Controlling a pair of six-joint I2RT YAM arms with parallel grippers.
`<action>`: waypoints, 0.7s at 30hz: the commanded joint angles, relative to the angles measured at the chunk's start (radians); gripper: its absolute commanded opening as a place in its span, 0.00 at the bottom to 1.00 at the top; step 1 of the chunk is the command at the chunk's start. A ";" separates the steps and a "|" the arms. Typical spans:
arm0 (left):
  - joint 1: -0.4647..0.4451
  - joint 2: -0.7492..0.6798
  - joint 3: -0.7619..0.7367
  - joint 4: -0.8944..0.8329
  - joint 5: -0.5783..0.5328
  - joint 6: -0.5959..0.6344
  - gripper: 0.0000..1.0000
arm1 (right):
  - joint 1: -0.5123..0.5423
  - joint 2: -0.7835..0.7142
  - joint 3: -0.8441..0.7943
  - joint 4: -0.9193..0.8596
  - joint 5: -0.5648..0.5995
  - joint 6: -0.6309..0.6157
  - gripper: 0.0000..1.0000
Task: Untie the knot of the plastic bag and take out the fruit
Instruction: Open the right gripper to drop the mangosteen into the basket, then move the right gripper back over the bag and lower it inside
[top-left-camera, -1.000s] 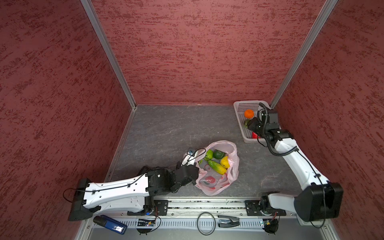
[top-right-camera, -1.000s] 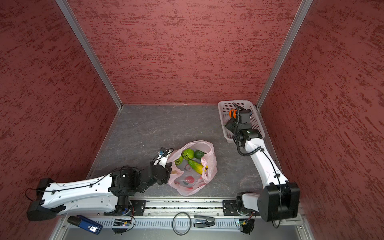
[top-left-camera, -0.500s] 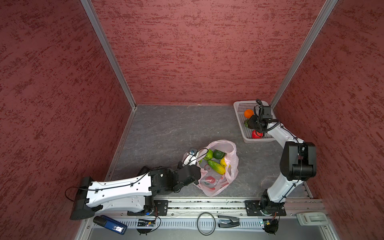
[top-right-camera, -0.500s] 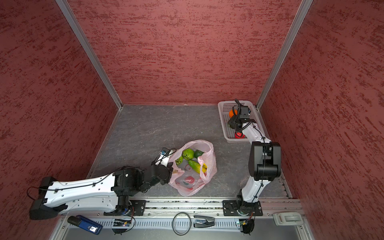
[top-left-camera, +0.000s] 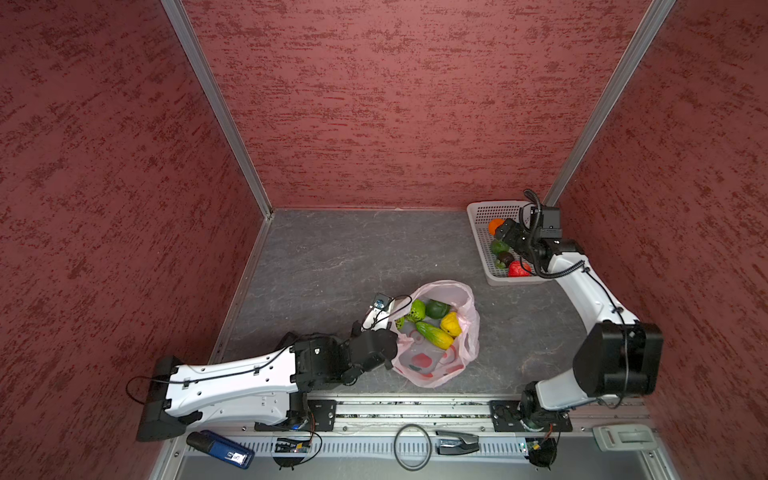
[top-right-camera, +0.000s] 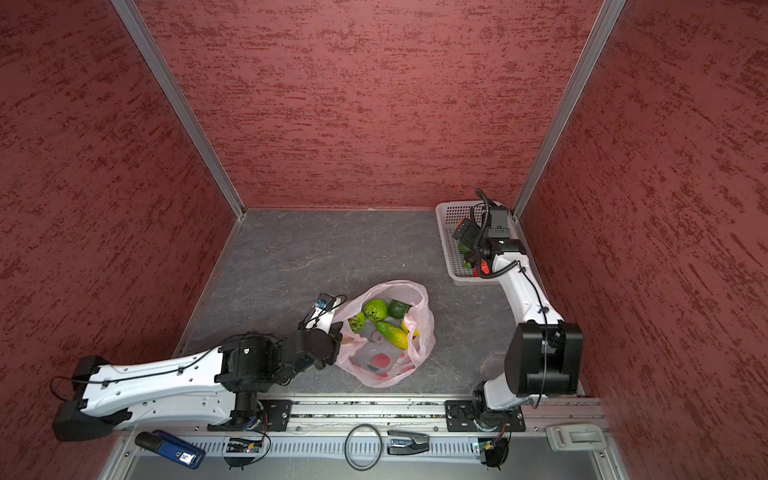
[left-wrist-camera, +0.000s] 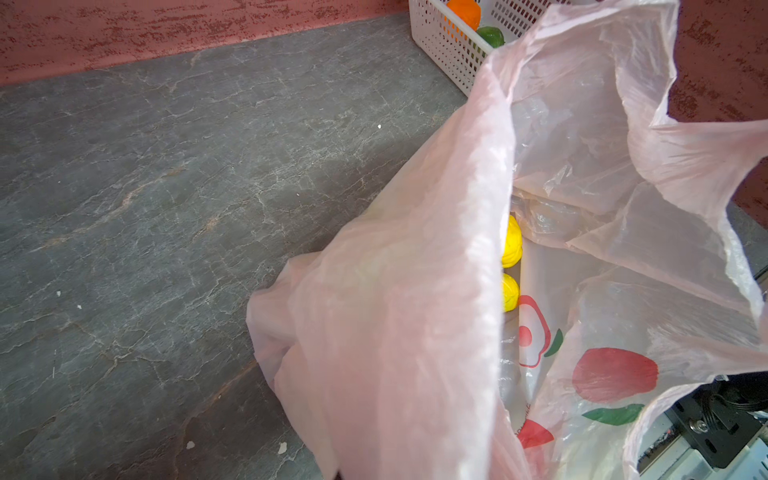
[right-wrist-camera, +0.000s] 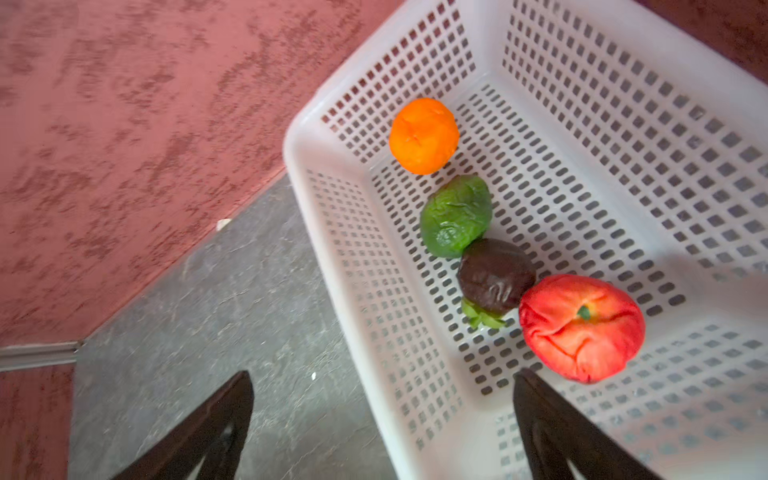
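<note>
My right gripper keeps moving to the fruit inside (top-left-camera: 434, 334) until its fingers are around one fruit, as my left gripper holds the bag's opening (top-left-camera: 425, 347) wide above it.
The pink plastic bag (top-left-camera: 432, 365) (top-right-camera: 384, 365) lies near the front of the floor with its mouth wide open; no knot shows. Inside it lie fruit: two bright green ones (top-left-camera: 417, 309), a dark green one (top-left-camera: 437, 308), a yellow one (top-left-camera: 451, 324) and a green-yellow one (top-left-camera: 434, 334). My left gripper (top-left-camera: 394, 337) is shut on the bag's left rim; in the left wrist view the film (left-wrist-camera: 415, 332) hides its jaws. My right gripper (right-wrist-camera: 382, 386) (top-left-camera: 505, 235) hangs open and empty over the white basket (top-left-camera: 478, 212).
The basket (right-wrist-camera: 332, 232) stands in the back right corner and holds an orange mandarin (right-wrist-camera: 424, 135), a green fruit (right-wrist-camera: 455, 214), a dark brown fruit (right-wrist-camera: 494, 274) and a red fruit (right-wrist-camera: 582, 328). Red walls enclose three sides. A blue device (top-left-camera: 220, 446) and a cable ring (top-left-camera: 411, 446) lie by the front rail.
My right gripper has opened wide over the basket, and the dark brown fruit now lies free in it. The left arm and the bag have not moved.
</note>
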 joint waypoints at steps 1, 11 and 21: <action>-0.005 -0.019 0.000 -0.007 -0.024 0.007 0.00 | 0.080 -0.106 -0.012 -0.120 -0.058 -0.026 0.99; -0.003 -0.040 -0.013 -0.005 -0.031 0.013 0.00 | 0.542 -0.305 0.051 -0.315 -0.045 0.084 0.99; -0.001 -0.050 -0.022 0.001 -0.039 0.019 0.00 | 0.983 -0.180 0.270 -0.487 0.130 0.231 0.93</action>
